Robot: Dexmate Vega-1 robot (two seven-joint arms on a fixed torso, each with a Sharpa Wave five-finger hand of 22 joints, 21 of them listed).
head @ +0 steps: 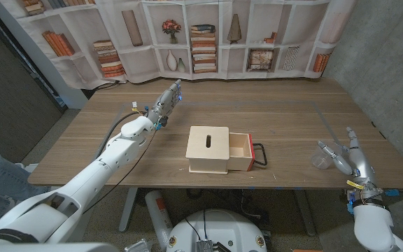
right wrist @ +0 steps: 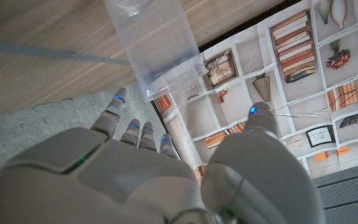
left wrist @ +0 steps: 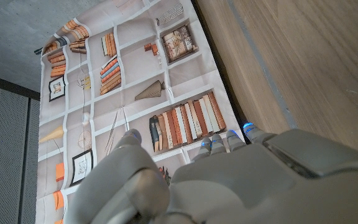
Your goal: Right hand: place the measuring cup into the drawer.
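My gripper will lower in the clear plastic measuring cup (head: 321,158), which looks tall against the shallow drawer (head: 241,150), so the cup's rim will stick out above the drawer's sides.
The clear plastic measuring cup (head: 322,158) stands on the table near its right front corner. My right hand (head: 352,159) is just to the right of it, fingers spread and pointing up, holding nothing. In the right wrist view the cup (right wrist: 157,43) sits ahead of the hand (right wrist: 148,180), in line with the gap between thumb and fingers, untouched. A light wooden box (head: 208,149) lies at the table's middle, its drawer (head: 240,148) pulled out toward the right. My left hand (head: 165,101) hovers over the table's back left, fingers stretched out and empty.
The drawer has a dark loop handle (head: 259,154) on its right end. The box top has a slot (head: 208,140). A bookshelf-print curtain (head: 208,35) hangs behind the table. The table's right edge (head: 369,133) runs close to my right hand.
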